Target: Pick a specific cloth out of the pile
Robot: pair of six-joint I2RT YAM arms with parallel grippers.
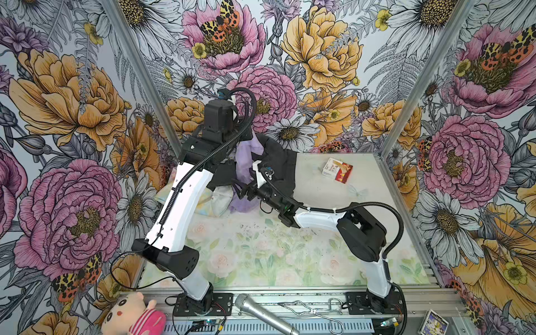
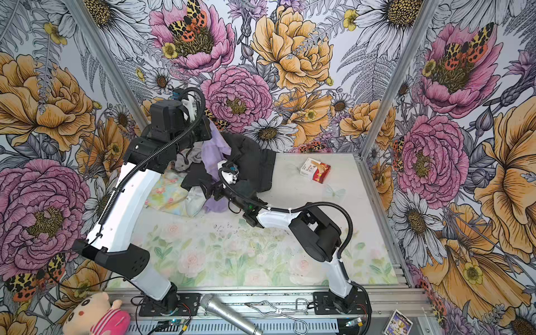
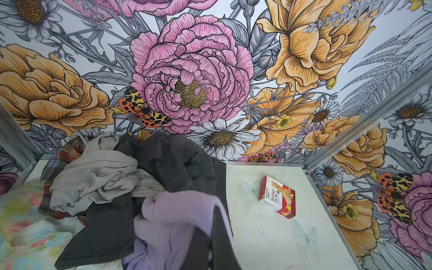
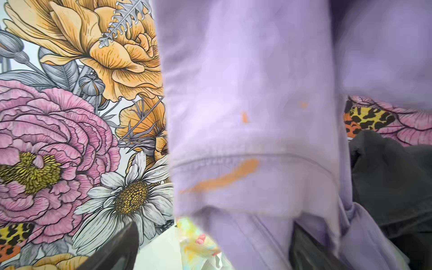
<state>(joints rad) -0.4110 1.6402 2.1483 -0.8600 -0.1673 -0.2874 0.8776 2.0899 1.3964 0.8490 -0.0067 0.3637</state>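
The lavender cloth's lower end trails loose (image 1: 241, 204) in front of the pile, so only this cloth will come off when I carry it away.
The lavender cloth (image 1: 246, 153) hangs up from the pile (image 1: 278, 165), and its lower end trails on the table (image 2: 216, 204). My left gripper (image 3: 211, 247) is shut on the cloth's top fold, raised above the pile at the back. Its fingertips are hidden under the fabric. My right gripper (image 1: 242, 192) stands open low at the pile's front edge. In the right wrist view the cloth (image 4: 252, 105) hangs between the wide-apart fingers (image 4: 117, 247) and carries an orange smear. The pile (image 3: 168, 161) shows dark charcoal, light grey (image 3: 98, 173) and plaid fabrics.
A pastel floral cloth (image 1: 203, 200) lies at the pile's front left. A red and white bandage box (image 1: 338, 169) sits on the table at the back right. A microphone (image 1: 264, 313), wire tongs (image 1: 313, 311) and a plush toy (image 1: 130, 314) lie on the front rail. Metal posts frame the walls.
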